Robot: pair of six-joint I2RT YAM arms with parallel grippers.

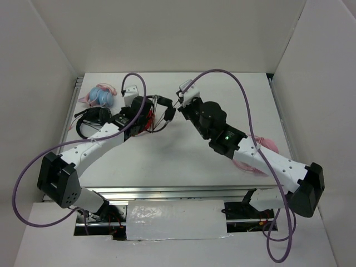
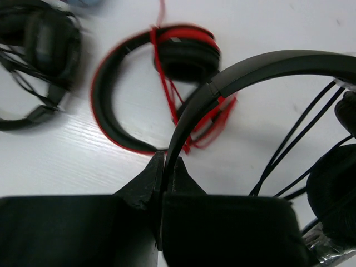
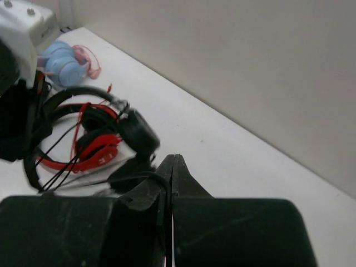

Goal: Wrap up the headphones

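My right gripper should keep pulling the cable until it is straight and then let go, with the headband in my left gripper and the cable reaching past the earcup.
The black headphones hang above the table between my two arms. My left gripper is shut on their thin headband, which arcs up and to the right. One round earcup hangs at the right, with cable strands running past it. In the right wrist view the other earcup hangs just beyond my right gripper, which is shut with the thin black cable curving in between its fingers. From above, the headphones sit between the left gripper and the right gripper.
Red-and-black headphones lie on the table right under the held pair. A bulkier black headset lies to their left, and a blue-and-pink bundle behind it. A pink bundle lies under the right arm. White walls enclose the table.
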